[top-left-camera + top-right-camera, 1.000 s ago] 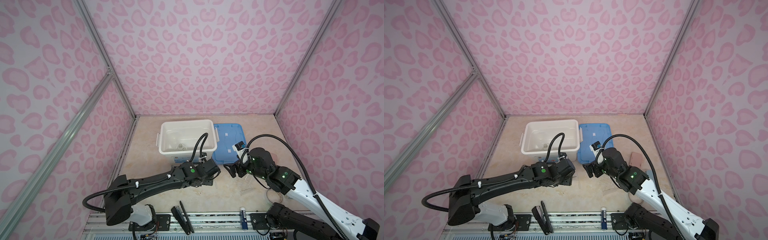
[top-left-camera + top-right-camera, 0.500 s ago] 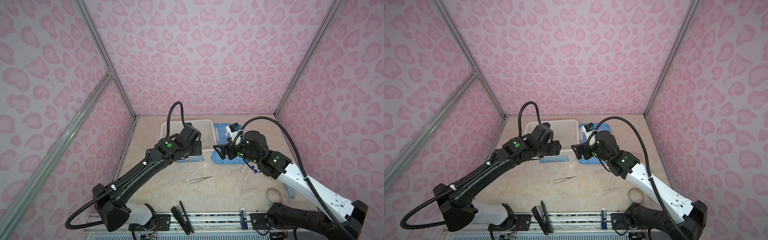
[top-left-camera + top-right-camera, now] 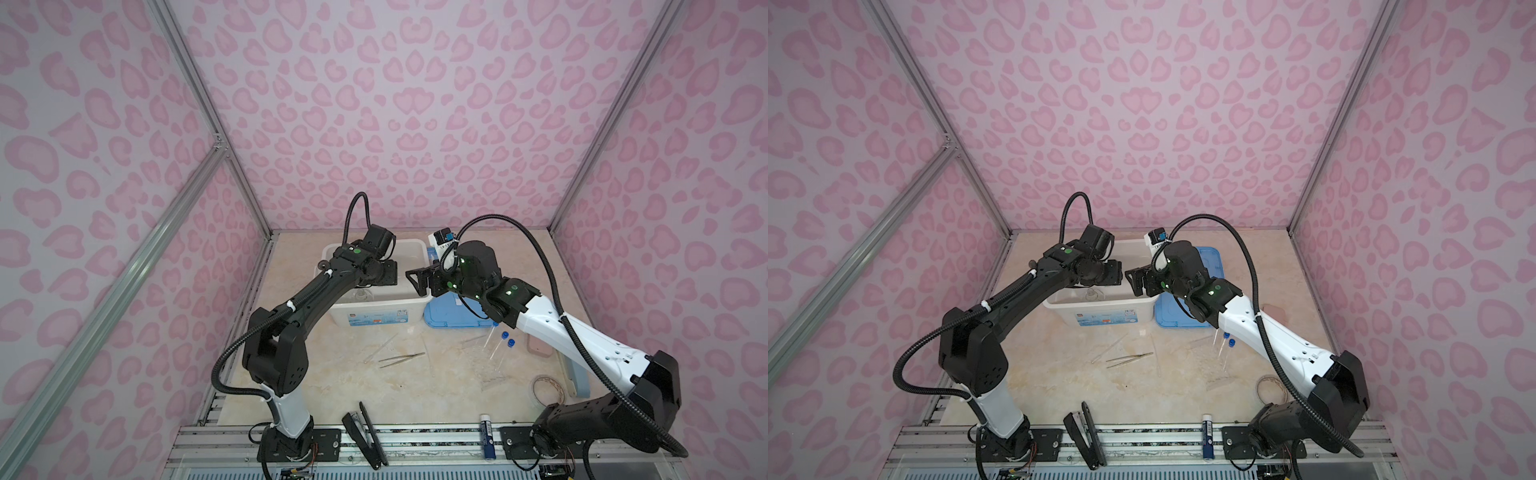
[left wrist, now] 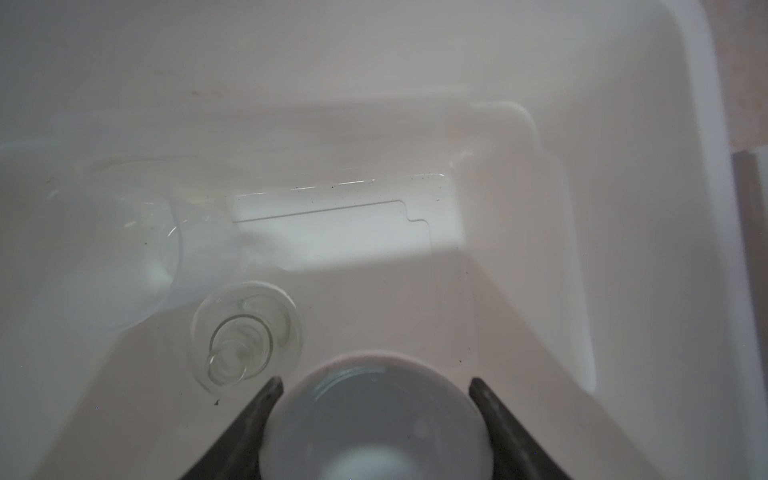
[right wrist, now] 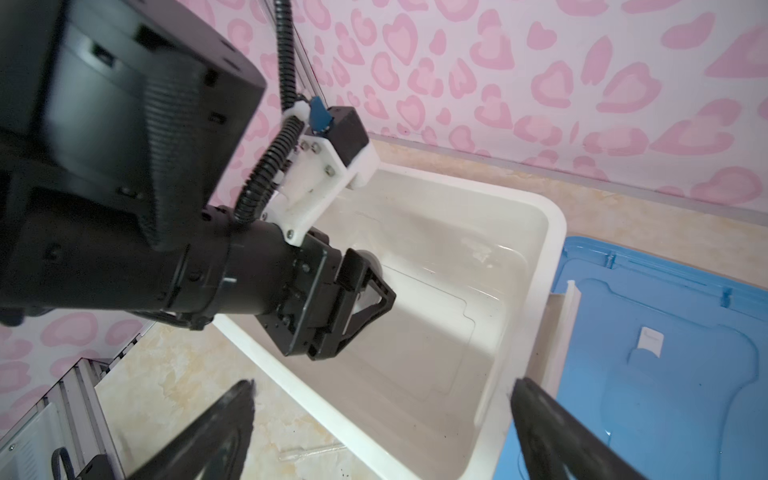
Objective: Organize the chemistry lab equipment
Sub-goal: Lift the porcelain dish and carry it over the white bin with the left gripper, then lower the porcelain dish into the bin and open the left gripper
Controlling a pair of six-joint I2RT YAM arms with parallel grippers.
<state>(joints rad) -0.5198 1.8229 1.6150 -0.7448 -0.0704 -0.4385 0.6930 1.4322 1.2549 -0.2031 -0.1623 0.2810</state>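
I keep lowering the white domed piece (image 4: 376, 420) with my left gripper, as it hangs clear of both flasks, until it rests on the open bottom of the bin (image 4: 336, 292).
My left gripper (image 4: 376, 384) is shut on the white domed round piece (image 4: 376, 428) and hangs over the white bin (image 3: 376, 318); both top views show it there (image 3: 384, 272) (image 3: 1111, 272). Inside the bin a small clear flask (image 4: 245, 332) stands upright beside a larger round flask (image 4: 104, 257) lying down. My right gripper (image 5: 382, 386) (image 3: 419, 278) is open and empty above the bin's right rim, facing the left gripper (image 5: 357, 307). On the table lie metal tweezers (image 3: 401, 359), thin droppers (image 3: 380, 348) and blue-capped tubes (image 3: 505, 338).
A blue lid (image 3: 453, 318) (image 5: 665, 353) lies right of the bin. At the table's front edge are a black stapler (image 3: 365, 432) and a blue-and-white stick (image 3: 487, 436). A clear tape roll (image 3: 548, 388) sits at the right under my right arm.
Both arms rose from above the table in front of the bin. The left gripper carried the white domed piece up over the bin; the right gripper swung up to the bin's right rim.
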